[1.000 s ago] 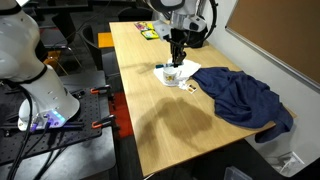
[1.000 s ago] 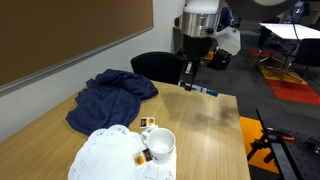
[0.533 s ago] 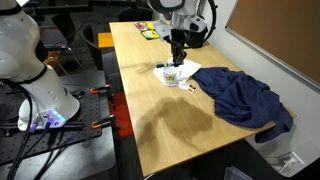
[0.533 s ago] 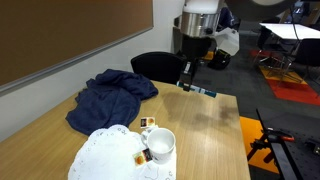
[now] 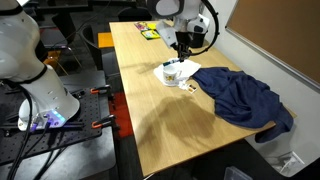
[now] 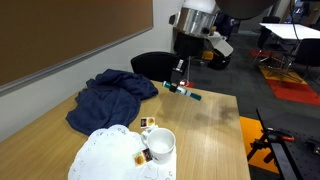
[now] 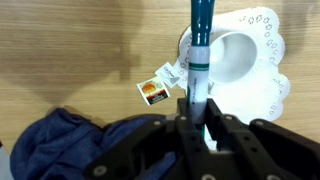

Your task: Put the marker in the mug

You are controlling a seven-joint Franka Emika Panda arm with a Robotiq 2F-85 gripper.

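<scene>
Next, I tilt my gripper until the marker [image 6: 183, 90] stands steep before I lower it into the mug, because the marker lies nearly flat and the mug's opening [image 6: 160, 136] faces up.
My gripper [image 7: 196, 112] is shut on the marker [image 7: 198, 50], a slim dark and white stick with a teal-green end that points away from the jaws. In the wrist view the marker crosses the edge of the white mug [image 7: 228, 55], which stands on a white paper doily [image 7: 268, 62], and runs out of the top of the picture. In an exterior view the gripper [image 6: 179, 74] holds the marker [image 6: 183, 90] tilted above the far end of the table, well apart from the mug [image 6: 161, 145]. The gripper [image 5: 184, 45] and the mug [image 5: 172, 72] also show in an exterior view.
A crumpled dark blue cloth [image 6: 110, 95] lies beside the doily [image 6: 105, 152]; it also shows in the wrist view [image 7: 60, 145]. Small tea-bag tags [image 7: 153, 91] lie next to the mug. A black chair [image 6: 150, 65] stands behind the table's far edge.
The gripper has stayed at the same height with the marker in it and shifted a little sideways. The mug, doily and cloth have not moved.
</scene>
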